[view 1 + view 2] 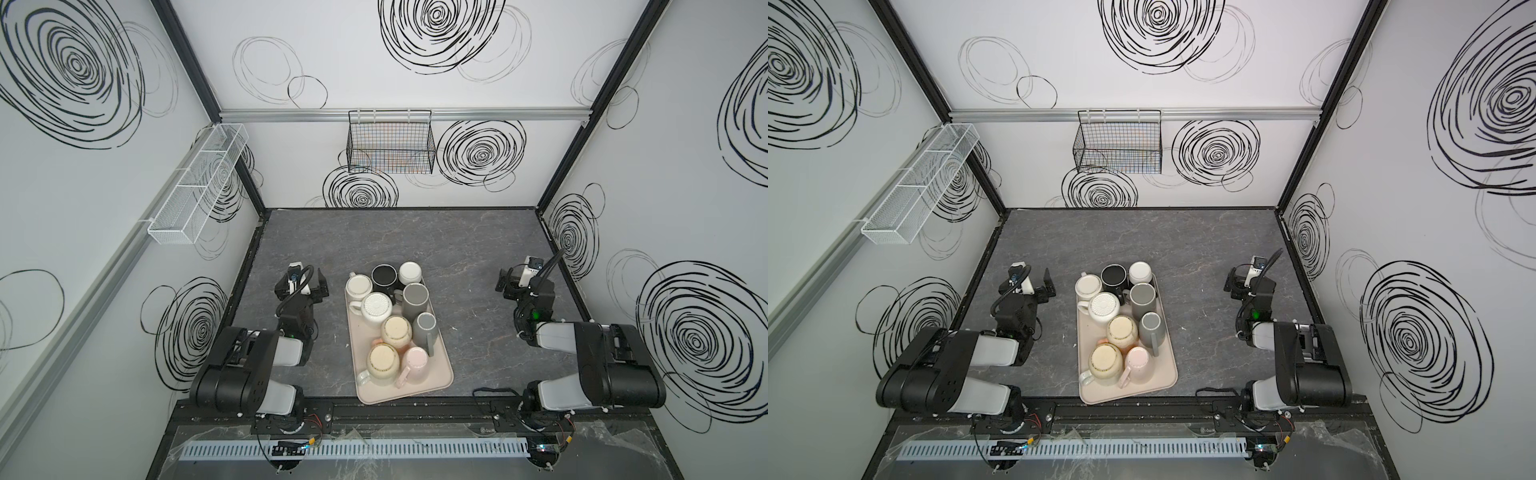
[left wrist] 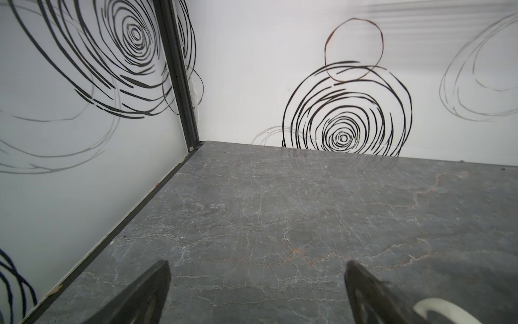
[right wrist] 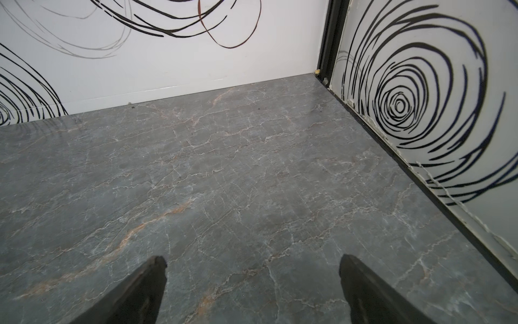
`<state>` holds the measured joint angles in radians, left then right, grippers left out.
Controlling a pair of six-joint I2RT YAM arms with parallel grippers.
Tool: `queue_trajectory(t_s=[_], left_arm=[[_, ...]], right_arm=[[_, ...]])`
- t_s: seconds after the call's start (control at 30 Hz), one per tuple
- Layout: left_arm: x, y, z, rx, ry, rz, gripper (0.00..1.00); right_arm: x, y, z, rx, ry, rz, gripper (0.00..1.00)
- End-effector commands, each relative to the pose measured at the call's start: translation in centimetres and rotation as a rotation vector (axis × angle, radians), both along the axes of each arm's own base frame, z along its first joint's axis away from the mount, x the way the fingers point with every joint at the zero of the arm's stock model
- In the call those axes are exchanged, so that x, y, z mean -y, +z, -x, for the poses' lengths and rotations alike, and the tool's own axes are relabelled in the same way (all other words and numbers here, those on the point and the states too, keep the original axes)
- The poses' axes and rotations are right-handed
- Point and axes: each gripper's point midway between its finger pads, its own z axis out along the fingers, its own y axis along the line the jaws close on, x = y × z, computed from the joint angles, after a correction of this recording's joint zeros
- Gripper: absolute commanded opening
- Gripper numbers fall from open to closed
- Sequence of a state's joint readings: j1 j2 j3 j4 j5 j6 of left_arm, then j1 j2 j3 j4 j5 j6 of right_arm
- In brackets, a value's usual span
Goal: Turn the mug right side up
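Note:
The tray of mugs point(image 1: 397, 336) takes up the space between my arms. Next, my left gripper moves back to the tray's side edge point(image 1: 353, 348) and pushes the tray away first.
Several mugs stand close together on a pale pink tray point(image 1: 415, 392) point(image 1: 1142, 392) in the middle of the table, apparently bottom up. Among them are a black mug point(image 1: 383, 275), a ribbed white mug point(image 1: 376, 306), a tall grey mug point(image 1: 414, 297), a beige mug point(image 1: 382, 361) and a pink mug point(image 1: 414, 361). My left gripper point(image 1: 303, 277) point(image 2: 258, 269) hangs open left of the tray, over bare table. My right gripper point(image 1: 521, 274) point(image 3: 252, 263) hangs open well to the right of the tray. Neither touches a mug.
A black wire basket point(image 1: 390, 143) hangs on the back wall and a white mesh shelf point(image 1: 199, 187) on the left wall. The grey marble table point(image 1: 415, 237) runs back to the walls. In the left wrist view a white curved mug handle point(image 2: 445, 311) shows beside the finger.

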<state>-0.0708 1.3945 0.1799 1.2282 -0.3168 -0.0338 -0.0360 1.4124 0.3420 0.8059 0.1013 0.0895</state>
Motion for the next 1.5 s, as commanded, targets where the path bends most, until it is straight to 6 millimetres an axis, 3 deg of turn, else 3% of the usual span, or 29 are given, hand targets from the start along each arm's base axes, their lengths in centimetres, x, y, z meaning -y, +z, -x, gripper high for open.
queue_trajectory(t_s=[0.0,0.13,0.17,0.23,0.33,0.47,0.6,0.73,0.8,0.93,1.03,1.13,1.23,1.33,1.47], left_arm=[[-1.7,3.2,1.0,0.076,0.099,0.034,0.99],[-3.0,6.5,2.1,0.116,0.167,0.177,0.99],[-3.4,7.1,2.6,0.124,0.188,0.222,0.99],[-4.6,7.4,3.8,0.103,0.262,0.334,0.99],[-5.3,5.9,5.3,-0.041,0.318,0.51,0.99],[-2.2,3.5,6.0,-0.318,0.183,0.565,0.99],[2.0,0.8,8.0,-0.538,0.049,0.575,0.99],[6.7,-1.4,10.2,-0.647,-0.078,0.61,0.96],[8.7,-3.2,11.4,-0.689,-0.12,0.641,0.89],[10.7,-5.9,13.2,-0.723,-0.126,0.709,0.74],[11.9,-8.2,14.6,-0.765,-0.127,0.789,0.52],[13.6,-10.0,15.8,-0.814,-0.17,0.851,0.51],[14.9,-10.4,16.3,-0.81,-0.219,0.871,0.54],[15.9,-10.7,16.5,-0.809,-0.258,0.903,0.55],[17.2,-11.3,16.5,-0.796,-0.3,0.988,0.52]], right_arm=[[0.5,3.5,-1.0,-0.008,-0.026,-0.037,1.0],[-0.8,6.3,-1.6,-0.081,0.025,-0.113,0.97],[-1.4,5.8,-1.3,-0.137,0.038,-0.151,0.97],[-2.4,5.8,-0.8,-0.231,0.048,-0.224,0.96],[-4.4,4.4,1.1,-0.395,0.082,-0.29,0.94],[-8.5,1.7,5.3,-0.584,0.185,-0.335,0.86],[-13.4,-0.3,10.0,-0.691,0.299,-0.361,0.81],[-17.6,-1.1,14.1,-0.749,0.459,-0.476,0.61],[-18.5,-2.1,16.4,-0.79,0.482,-0.498,0.54],[-19.7,-3.8,20.2,-0.859,0.501,-0.512,0.52],[-20.0,-5.4,22.4,-0.883,0.482,-0.489,0.41],[-20.7,-6.6,24.3,-0.891,0.464,-0.479,0.39],[-22.2,-6.7,25.4,-0.867,0.508,-0.462,0.48],[-22.9,-6.8,25.7,-0.871,0.522,-0.416,0.53],[-23.0,-8.0,25.6,-0.919,0.503,-0.362,0.51]])
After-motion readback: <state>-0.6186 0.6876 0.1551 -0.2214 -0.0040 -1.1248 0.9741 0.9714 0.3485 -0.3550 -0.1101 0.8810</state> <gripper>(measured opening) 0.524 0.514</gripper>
